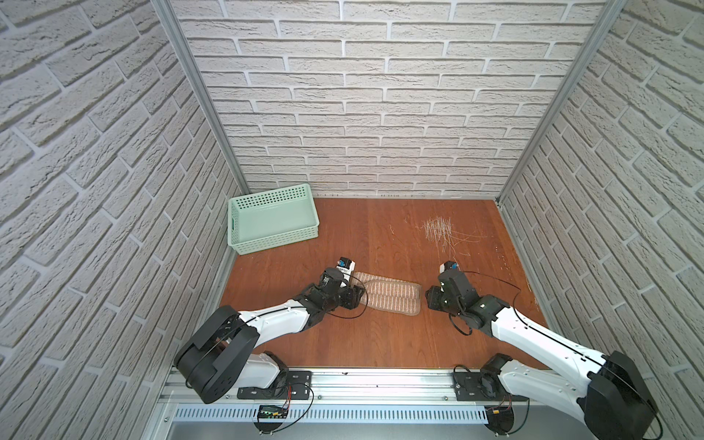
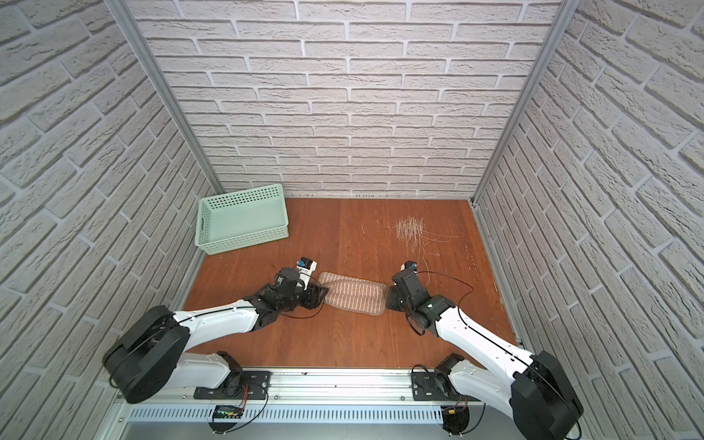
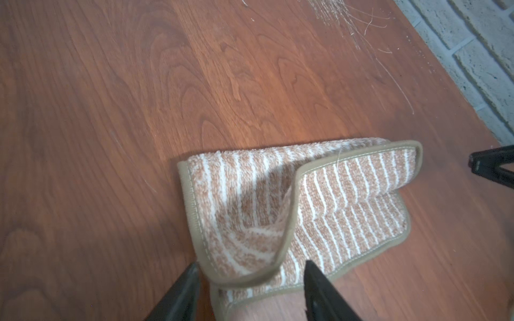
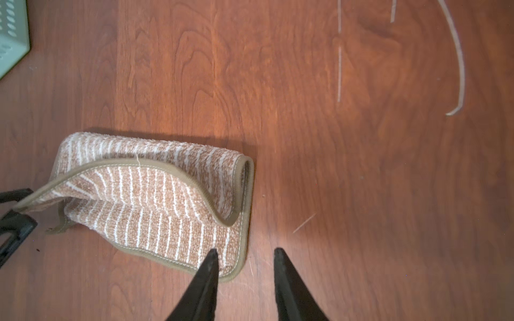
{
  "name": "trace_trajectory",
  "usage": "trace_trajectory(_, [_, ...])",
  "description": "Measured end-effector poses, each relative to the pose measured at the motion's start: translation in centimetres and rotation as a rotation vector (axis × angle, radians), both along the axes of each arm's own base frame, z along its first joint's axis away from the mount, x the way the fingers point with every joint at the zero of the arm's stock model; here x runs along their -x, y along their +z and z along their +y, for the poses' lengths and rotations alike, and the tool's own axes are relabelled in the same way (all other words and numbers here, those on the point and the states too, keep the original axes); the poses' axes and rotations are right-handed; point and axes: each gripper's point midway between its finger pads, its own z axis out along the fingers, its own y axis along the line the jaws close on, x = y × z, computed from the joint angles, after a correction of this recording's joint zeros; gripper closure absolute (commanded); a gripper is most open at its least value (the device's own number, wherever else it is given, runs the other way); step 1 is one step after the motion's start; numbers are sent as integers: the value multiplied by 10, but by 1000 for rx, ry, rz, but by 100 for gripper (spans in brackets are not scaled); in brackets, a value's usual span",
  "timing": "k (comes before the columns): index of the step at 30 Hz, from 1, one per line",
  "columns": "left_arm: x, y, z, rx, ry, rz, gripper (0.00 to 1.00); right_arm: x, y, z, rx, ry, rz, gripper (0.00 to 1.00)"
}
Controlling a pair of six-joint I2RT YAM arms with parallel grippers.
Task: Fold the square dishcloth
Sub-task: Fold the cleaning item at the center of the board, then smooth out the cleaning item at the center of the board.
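The upper layer bulges short of the lower layer's near edge [image 4: 160, 261], so my left gripper and my right gripper should pull the upper layer's corners [image 4: 228, 219] to that edge.
The square dishcloth [image 1: 392, 297] [image 2: 354, 295], tan with thin white stripes and beige edging, lies folded over on the wooden table between my two grippers. My left gripper [image 1: 360, 297] [image 3: 251, 263] is open at the cloth's left end. Only the upper layer's edge sits loosely between its fingers, and the upper layer [image 3: 347, 189] bulges up off the lower one. My right gripper [image 1: 428, 301] [image 4: 245, 249] is open at the right end. One finger [image 4: 208, 272] hangs over the cloth's near corner [image 4: 236, 266], while the other is over bare wood.
A mint-green perforated basket [image 1: 274, 244] [image 2: 244, 240] stands at the back left against the wall. Pale scratch marks [image 1: 438, 228] cover the table at the back right. Brick-patterned walls enclose three sides, and a metal rail [image 1: 381, 384] runs along the front.
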Motion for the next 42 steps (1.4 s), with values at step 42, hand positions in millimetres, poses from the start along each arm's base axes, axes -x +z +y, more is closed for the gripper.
trace_trajectory(42, [-11,-30,17,-31,368,456,56,1,-67,54,169,23,374,84])
